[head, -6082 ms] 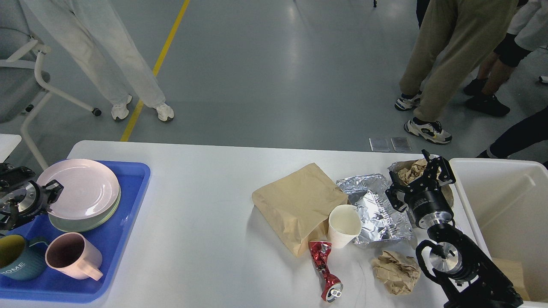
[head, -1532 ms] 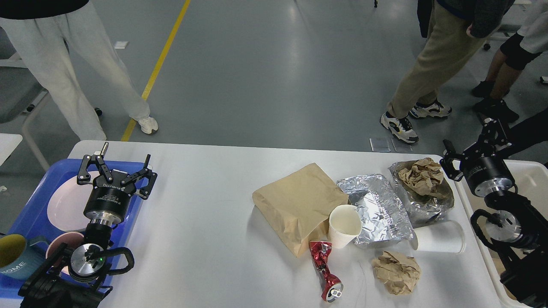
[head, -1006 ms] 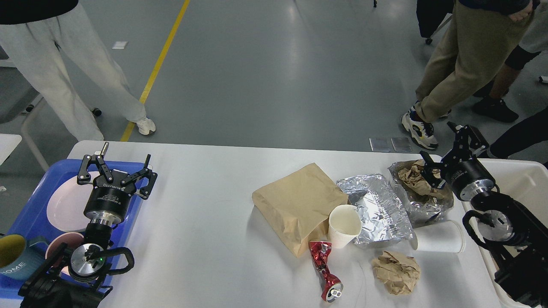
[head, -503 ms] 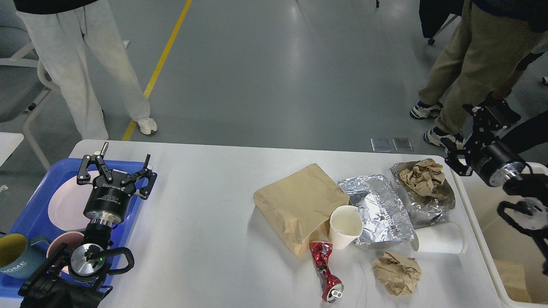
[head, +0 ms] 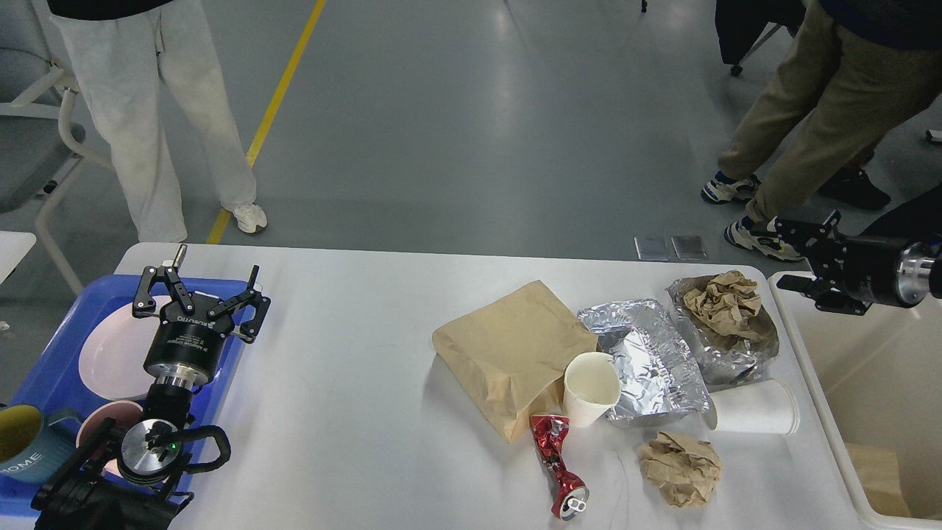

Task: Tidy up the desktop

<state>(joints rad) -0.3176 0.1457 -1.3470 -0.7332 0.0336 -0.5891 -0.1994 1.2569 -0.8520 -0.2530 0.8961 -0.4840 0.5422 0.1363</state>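
The brown paper bag (head: 514,348) keeps its edge raised over a shadow (head: 463,392). The bag will stay spread wide and bend only gently when I pick it up.
The white desktop (head: 353,353) carries litter on its right half: a brown paper bag (head: 515,350), an upright white paper cup (head: 591,384), crumpled foil (head: 651,364), a foil piece holding crumpled brown paper (head: 721,305), a white cup lying on its side (head: 754,416), a brown paper ball (head: 678,467) and a crushed red can (head: 557,464). My left gripper (head: 199,288) stands open and empty over the blue tray's right edge. Above the bin's far left corner, my right gripper (head: 781,252) points left, open and empty, just right of the foil with paper.
The blue tray (head: 51,368) at the left holds a pink plate stacked on green ones, a pink mug (head: 96,434) and a teal mug (head: 22,442). A white bin (head: 868,368) stands against the table's right end. People stand on the floor beyond the table.
My right arm has swung away from the foil with paper, rising and turning over the bin until it points left. The left arm has held still for the last 1.5 s. The bystanders shifted.
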